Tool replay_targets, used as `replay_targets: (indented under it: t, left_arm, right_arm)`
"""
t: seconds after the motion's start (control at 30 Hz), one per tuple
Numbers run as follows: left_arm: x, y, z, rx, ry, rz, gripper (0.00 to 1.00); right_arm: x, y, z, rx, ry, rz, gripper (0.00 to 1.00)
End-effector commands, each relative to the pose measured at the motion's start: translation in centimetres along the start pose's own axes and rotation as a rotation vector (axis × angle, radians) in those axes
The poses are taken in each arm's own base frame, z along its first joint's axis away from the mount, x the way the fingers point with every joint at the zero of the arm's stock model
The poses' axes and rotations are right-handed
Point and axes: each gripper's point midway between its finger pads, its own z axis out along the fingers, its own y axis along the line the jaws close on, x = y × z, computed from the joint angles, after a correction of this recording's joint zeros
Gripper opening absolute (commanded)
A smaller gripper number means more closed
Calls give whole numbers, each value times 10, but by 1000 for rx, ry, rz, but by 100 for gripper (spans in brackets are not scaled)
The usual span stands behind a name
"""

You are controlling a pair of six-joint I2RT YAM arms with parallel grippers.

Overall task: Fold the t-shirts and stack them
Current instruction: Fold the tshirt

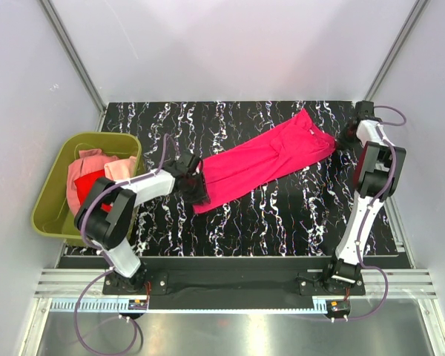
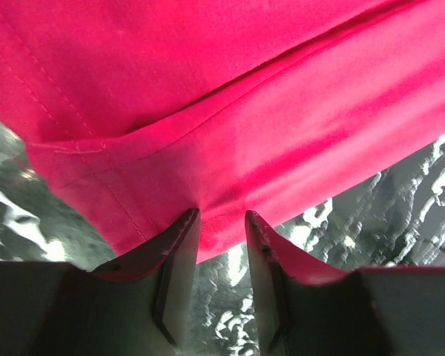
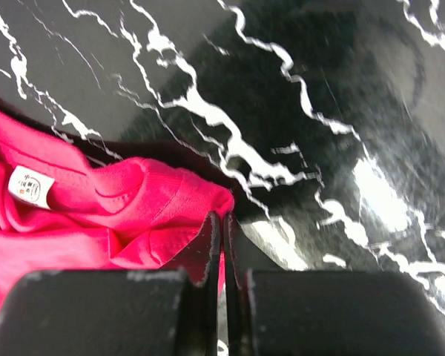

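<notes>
The magenta t-shirt lies in a slanting band across the table (image 1: 263, 162), so my left gripper should retake its hem (image 2: 93, 196) and swing that hem end toward the table's front edge before folding.
A magenta-pink t-shirt (image 1: 267, 159) lies stretched in a long diagonal band across the black marbled table. My left gripper (image 1: 196, 189) is at its lower left end. In the left wrist view the jaws (image 2: 221, 219) stand apart, with the shirt's hemmed edge (image 2: 222, 111) just between the tips. My right gripper (image 1: 346, 136) is at the upper right end by the collar. In the right wrist view it (image 3: 222, 219) is shut, with a sliver of the magenta shirt (image 3: 74, 222) pinched between the fingers. A white label (image 3: 30, 184) shows inside the collar.
An olive-green tub (image 1: 48, 194) stands off the table's left edge. It holds a pale salmon shirt (image 1: 85, 165) and a red shirt (image 1: 91, 185). The table (image 1: 297, 215) has bare marbled surface in front of the magenta shirt. Grey walls close in the back and sides.
</notes>
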Motion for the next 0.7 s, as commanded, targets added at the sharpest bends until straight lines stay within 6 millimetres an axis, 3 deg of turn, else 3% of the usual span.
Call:
replay_targets:
  t: [0.0,0.07,0.1,0.13,0.17,0.2,0.23,0.3,0.33,0.4,0.47,0.5,0.57,0.6,0.67]
  left_arm:
    - [47,13,2,-43,128,-51,40]
    - [53,-17,-8,55,146,-62,46]
    - [50,-31,-18,97,131,-52,48]
    - [49,-41,-25,119,124,-39,51]
    - [46,-55,-35,144,117,-9,57]
    - [42,-63,-43,159,104,9,59]
    - [31,-75,-52,185,79,50,59]
    - [27,-73,-55,149,85,89,60]
    - [22,-70,-55,124,72,116,60]
    - [2,-57,-53,22,29,176,60]
    - [-13,-50,-52,-12,12,224,60]
    - [-17,-46,-46,-32,20,230,60]
    - [-35,-39,-44,-69,-8,255,59]
    - [-39,-32,-36,-96,2,262,59]
    - [-55,-25,-33,-134,-19,284,57]
  right_arm:
    - [-18,-3,5,29,-43,-51,0]
    - [-31,3,5,17,-65,-73,0]
    - [-30,2,15,22,-54,-82,1]
    - [-48,13,10,-4,-93,-91,1]
    - [-50,14,10,-5,-84,-113,2]
    - [-46,13,24,-3,-63,-120,2]
    - [-64,22,14,-22,-101,-123,4]
    - [-67,31,20,-65,-94,-135,9]
    - [-77,40,14,-99,-118,-138,18]
    - [-84,44,7,-111,-132,-144,28]
    - [-89,45,-7,-104,-140,-126,38]
    - [-96,50,-26,-117,-162,-123,42]
    - [-87,47,-36,-110,-138,-99,48]
    - [-93,51,-60,-123,-162,-93,49]
    - [-76,43,-69,-103,-115,-62,50]
